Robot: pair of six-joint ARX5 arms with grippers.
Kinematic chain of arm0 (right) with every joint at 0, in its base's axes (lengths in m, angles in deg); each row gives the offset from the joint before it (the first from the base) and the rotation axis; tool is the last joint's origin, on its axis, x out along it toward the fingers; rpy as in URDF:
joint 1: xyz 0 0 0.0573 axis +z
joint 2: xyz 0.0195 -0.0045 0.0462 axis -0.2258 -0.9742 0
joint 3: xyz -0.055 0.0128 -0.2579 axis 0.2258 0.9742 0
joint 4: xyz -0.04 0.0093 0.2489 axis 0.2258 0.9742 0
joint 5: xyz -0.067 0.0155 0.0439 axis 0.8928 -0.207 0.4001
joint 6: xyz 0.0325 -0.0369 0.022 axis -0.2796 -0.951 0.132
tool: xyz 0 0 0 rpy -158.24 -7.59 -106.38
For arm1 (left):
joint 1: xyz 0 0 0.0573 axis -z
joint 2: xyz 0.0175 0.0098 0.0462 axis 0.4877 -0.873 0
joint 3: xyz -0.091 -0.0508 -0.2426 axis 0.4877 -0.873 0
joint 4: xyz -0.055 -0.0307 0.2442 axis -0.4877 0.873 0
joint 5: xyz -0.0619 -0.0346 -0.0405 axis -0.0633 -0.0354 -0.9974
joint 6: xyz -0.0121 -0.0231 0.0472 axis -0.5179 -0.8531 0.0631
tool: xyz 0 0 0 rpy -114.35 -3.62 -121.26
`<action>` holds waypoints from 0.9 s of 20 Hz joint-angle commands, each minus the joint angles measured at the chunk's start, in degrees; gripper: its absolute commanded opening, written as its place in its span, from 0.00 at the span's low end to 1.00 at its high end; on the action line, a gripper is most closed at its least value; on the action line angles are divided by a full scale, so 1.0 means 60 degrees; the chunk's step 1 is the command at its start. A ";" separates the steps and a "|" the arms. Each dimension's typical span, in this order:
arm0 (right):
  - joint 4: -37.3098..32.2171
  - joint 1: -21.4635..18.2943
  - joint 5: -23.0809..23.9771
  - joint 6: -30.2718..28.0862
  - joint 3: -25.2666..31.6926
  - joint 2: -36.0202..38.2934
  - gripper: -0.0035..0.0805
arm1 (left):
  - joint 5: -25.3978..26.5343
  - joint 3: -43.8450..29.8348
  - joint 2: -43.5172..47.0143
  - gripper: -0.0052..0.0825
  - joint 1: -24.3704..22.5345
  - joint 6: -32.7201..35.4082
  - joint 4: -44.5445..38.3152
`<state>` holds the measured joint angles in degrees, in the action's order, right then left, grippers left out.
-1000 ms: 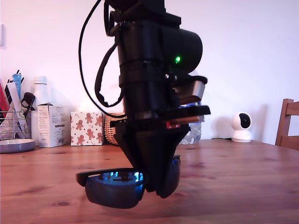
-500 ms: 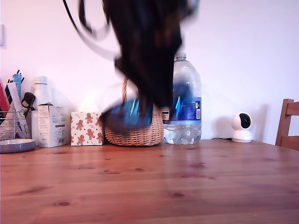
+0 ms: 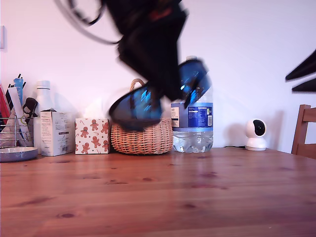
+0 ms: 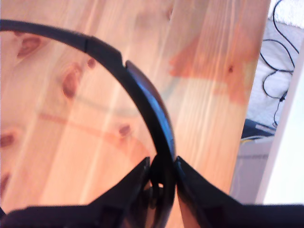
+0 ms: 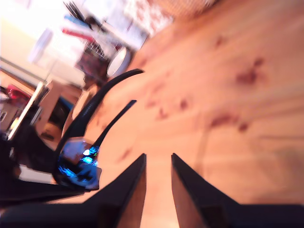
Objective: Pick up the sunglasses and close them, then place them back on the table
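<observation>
A seam shows where the sunglasses' arm [image 4: 43, 30] meets their frame. The arm will swing behind the lenses and stay folded when I push it inward.
The sunglasses [image 3: 140, 106], black-framed with blue mirrored lenses, hang in the air above the table [image 3: 197, 197], blurred by motion and tilted. My first gripper [image 3: 170, 91] is shut on their frame between the lenses. Its wrist view shows the frame [image 4: 142, 95] pinched at the first gripper [image 4: 161, 166]. The second wrist view shows the sunglasses [image 5: 78, 164] with both arms unfolded, off to one side of my second gripper [image 5: 158, 159], which is open and holds nothing. Two dark fingers of my second gripper [image 3: 290, 85] reach in at the exterior view's right edge.
Along the back wall stand a wicker basket [image 3: 143, 138], a large water bottle [image 3: 195, 128], a gingerbread-print box [image 3: 91, 136], a white carton [image 3: 54, 133], a wire rack of pens [image 3: 17, 118] and a white camera [image 3: 255, 134]. A wooden chair [image 3: 305, 129] is at the exterior view's right.
The first gripper has lifted the sunglasses off the table to about basket height and tilted them. The second gripper's fingers have come in at the exterior view's right edge.
</observation>
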<state>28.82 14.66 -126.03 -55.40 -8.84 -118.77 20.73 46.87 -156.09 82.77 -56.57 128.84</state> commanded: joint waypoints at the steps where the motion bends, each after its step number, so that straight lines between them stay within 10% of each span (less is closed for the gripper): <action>1: -0.0259 0.0040 -0.0397 0.0211 -0.0117 -0.0463 0.21 | -0.0095 -0.0922 0.0364 0.20 0.0036 0.0149 -0.0790; 10: -0.1279 0.0153 -0.4397 0.0896 -0.1515 -0.3982 0.31 | -0.0113 -0.4878 0.2769 0.16 0.0969 0.0120 -0.4404; 18: -0.1308 0.1279 -0.6320 0.1071 -0.3282 -0.6881 0.35 | 0.1395 -0.5737 0.3155 0.16 0.1985 0.0146 -0.6116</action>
<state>21.54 21.56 -163.06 -48.96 -27.59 -158.79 28.71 13.54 -137.80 94.14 -55.93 93.49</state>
